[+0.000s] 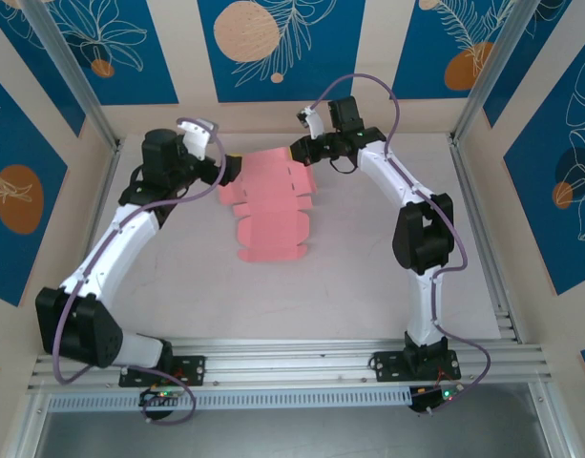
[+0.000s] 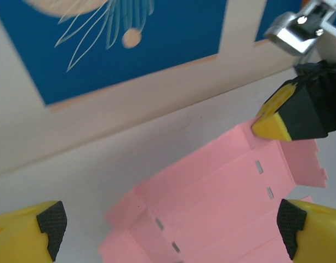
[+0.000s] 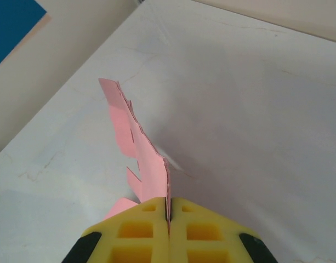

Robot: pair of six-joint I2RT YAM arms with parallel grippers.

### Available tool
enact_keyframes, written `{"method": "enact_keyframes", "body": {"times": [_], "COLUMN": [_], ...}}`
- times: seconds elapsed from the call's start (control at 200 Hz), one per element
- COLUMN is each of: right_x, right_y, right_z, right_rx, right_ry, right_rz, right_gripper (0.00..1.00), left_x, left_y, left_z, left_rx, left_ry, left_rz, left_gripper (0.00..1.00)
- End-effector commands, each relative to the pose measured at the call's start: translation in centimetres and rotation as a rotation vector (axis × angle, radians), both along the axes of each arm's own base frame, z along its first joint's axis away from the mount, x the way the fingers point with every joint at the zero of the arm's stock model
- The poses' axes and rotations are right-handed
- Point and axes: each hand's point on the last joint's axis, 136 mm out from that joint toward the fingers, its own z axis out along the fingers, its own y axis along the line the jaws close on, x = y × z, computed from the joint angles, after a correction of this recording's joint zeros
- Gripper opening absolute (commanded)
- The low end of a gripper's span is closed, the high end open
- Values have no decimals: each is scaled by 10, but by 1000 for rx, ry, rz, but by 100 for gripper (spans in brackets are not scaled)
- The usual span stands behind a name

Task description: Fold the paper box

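The slotted far panel [image 1: 266,175] should swing up when I lift it, and the near panel should stay flat, because a straight crease [image 1: 275,199] runs between the two.
The paper box [image 1: 273,205] is a flat pink die-cut sheet with tabs and slots, lying mid-table toward the back. My right gripper [image 1: 298,150] is at the sheet's far right corner. In the right wrist view this gripper [image 3: 168,212] is shut on the sheet's edge, and the pink card [image 3: 148,159] rises edge-on from between the pads. My left gripper [image 1: 227,172] is at the sheet's far left edge. In the left wrist view it [image 2: 168,235] stands open, wide apart over the pink sheet [image 2: 222,186]; the right gripper's fingertips [image 2: 274,120] pinch the far corner.
The white table [image 1: 368,277] is fenced by metal frame posts [image 1: 77,81] and blue patterned wall panels [image 1: 273,43] at the back and sides. An aluminium rail [image 1: 292,358] with both arm bases runs along the near edge.
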Motion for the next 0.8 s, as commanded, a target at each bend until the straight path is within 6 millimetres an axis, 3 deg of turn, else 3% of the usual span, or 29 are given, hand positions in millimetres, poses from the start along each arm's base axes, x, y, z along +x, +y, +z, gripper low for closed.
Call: {"method": "enact_keyframes", "body": {"times": [0.0, 0.13, 0.325, 0.515, 0.635, 0.79], "right_x": [-18, -25, -33, -38, -40, -41], "right_y": [7, 7, 7, 9, 9, 9], "right_z": [27, 33, 39, 42, 42, 41], "right_rx": [68, 86, 95, 103, 103, 97], "right_ry": [-78, -104, -112, -117, -116, -116], "right_rz": [96, 120, 145, 164, 168, 166], "right_gripper": [0, 0, 0, 0, 0, 0], "left_x": [9, 19, 36, 32, 39, 31], "left_y": [-23, -41, -49, -58, -56, -55], "left_z": [-7, -22, -49, -64, -73, -86], "left_rx": [160, 246, 347, 381, 409, 418], "left_ry": [-79, -26, 69, 126, 161, 225], "left_rz": [-223, -385, -501, -642, -644, -683], "left_gripper": [98, 92, 84, 73, 71, 71]}}
